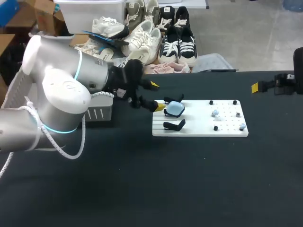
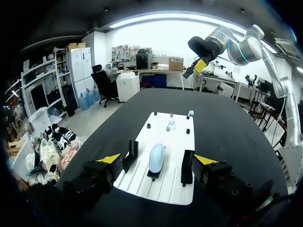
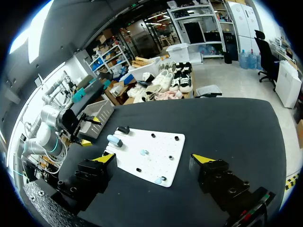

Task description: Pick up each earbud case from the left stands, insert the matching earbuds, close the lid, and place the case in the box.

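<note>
The pale earbuds point(image 1: 242, 126) are lying out among the black pegs. So the light blue earbud case point(image 1: 175, 109) will show empty slots when I open the case's lid.
A light blue earbud case point(image 1: 175, 109) sits shut on the left end of the white board point(image 1: 199, 128), between two black stands point(image 1: 174, 125). Two pale earbuds point(image 1: 215, 113) rest among black pegs on the board's right half. My left gripper point(image 1: 157, 96) hovers open at the board's left edge, just short of the case. In the left wrist view the case point(image 2: 156, 157) stands ahead of the open left gripper point(image 2: 157, 159), in line with the gap between its fingers and untouched. My right gripper point(image 3: 154, 158) is open and empty, well back from the board point(image 3: 156, 158), over the tabletop to its right.
A white slatted basket point(image 1: 100, 108) stands on the table behind my left arm, left of the board. My right arm point(image 1: 284, 84) sits to the right of the board. Bare black tabletop point(image 1: 189, 179) lies in front of the board.
</note>
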Controlling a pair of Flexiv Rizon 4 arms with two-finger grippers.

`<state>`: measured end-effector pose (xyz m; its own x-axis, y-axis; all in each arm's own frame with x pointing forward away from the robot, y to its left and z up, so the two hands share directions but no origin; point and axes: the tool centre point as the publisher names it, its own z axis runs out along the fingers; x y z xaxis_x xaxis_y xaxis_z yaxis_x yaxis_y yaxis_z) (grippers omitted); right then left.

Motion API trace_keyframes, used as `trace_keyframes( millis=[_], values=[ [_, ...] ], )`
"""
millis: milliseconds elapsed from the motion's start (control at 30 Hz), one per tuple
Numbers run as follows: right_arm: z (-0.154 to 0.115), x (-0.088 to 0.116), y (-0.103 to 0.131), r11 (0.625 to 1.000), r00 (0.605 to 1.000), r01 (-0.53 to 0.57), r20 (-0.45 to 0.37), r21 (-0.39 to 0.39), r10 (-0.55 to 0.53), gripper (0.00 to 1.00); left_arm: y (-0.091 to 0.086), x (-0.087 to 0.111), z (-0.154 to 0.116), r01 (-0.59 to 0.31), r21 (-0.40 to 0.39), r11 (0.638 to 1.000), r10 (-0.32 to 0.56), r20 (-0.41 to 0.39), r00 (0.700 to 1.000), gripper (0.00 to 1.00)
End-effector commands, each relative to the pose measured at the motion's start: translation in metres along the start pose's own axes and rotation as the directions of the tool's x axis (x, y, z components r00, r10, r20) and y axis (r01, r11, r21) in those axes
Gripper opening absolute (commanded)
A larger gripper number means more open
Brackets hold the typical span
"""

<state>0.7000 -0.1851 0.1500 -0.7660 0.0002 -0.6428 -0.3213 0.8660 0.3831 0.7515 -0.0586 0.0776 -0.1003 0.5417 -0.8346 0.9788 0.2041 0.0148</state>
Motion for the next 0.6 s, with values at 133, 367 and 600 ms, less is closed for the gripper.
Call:
trace_keyframes(
  millis=[133, 367, 600],
  values=[
    [0.000, 0.000, 0.000, 1.000, 1.000, 0.000, 0.000, 0.000, 0.000, 1.00, 0.001, 0.005, 0.009, -0.062, 0.038, 0.997, 0.060, 0.044, 0.997, 1.00],
    [0.000, 0.000, 0.000, 1.000, 1.000, 0.000, 0.000, 0.000, 0.000, 1.00, 0.002, 0.014, 0.021, -0.078, 0.041, 0.996, 0.075, 0.061, 0.995, 1.00],
    [0.000, 0.000, 0.000, 1.000, 1.000, 0.000, 0.000, 0.000, 0.000, 1.00, 0.001, 0.018, 0.031, -0.093, 0.046, 0.995, 0.090, 0.073, 0.993, 1.00]
  ],
)
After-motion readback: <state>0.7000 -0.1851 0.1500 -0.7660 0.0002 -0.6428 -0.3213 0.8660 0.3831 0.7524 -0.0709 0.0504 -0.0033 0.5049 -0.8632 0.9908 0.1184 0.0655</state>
